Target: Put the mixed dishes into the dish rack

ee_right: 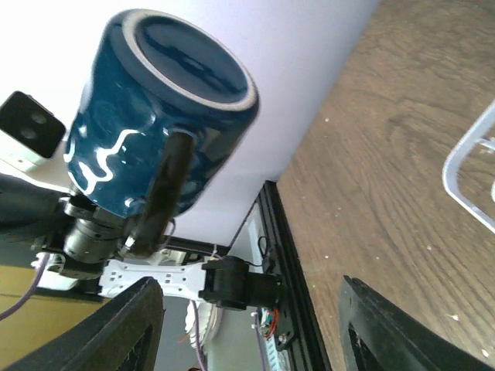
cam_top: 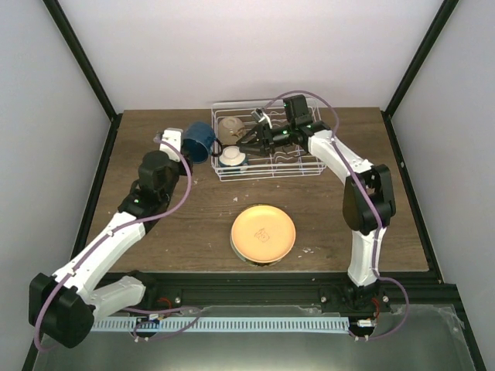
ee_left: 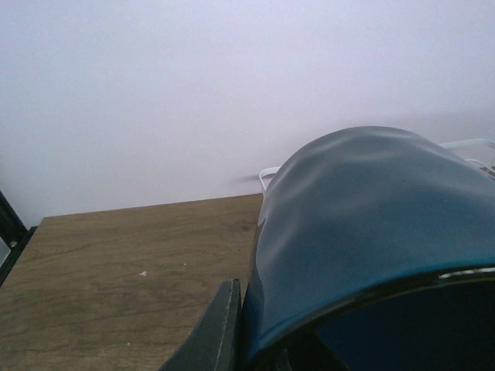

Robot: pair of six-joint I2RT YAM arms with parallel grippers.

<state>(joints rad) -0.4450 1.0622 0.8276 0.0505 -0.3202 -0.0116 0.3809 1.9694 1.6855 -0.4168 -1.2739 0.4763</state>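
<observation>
The dark blue mug's handle [cam_top: 218,147] points toward my right gripper's open fingers. My left gripper keeps moving the mug over until those fingers grip it, and then lets go.
My left gripper [cam_top: 188,144] is shut on the dark blue mug [cam_top: 199,141] and holds it on its side in the air, just left of the white wire dish rack [cam_top: 309,166]. In the left wrist view the mug [ee_left: 371,232] fills the right half, with one finger [ee_left: 220,332] against its wall. My right gripper [cam_top: 249,141] is open and empty over the rack, facing the mug [ee_right: 155,116]. A cream bowl [cam_top: 230,127] and a white bowl with blue outside [cam_top: 230,158] sit in the rack's left part. The orange-yellow plate [cam_top: 263,233] lies on the table.
A thin pale rim [cam_top: 249,260] shows under the orange-yellow plate's near edge; what it belongs to is hidden. The rack's corner wire [ee_right: 468,166] is at the right in the right wrist view. Black frame posts stand at the table's [cam_top: 155,224] corners.
</observation>
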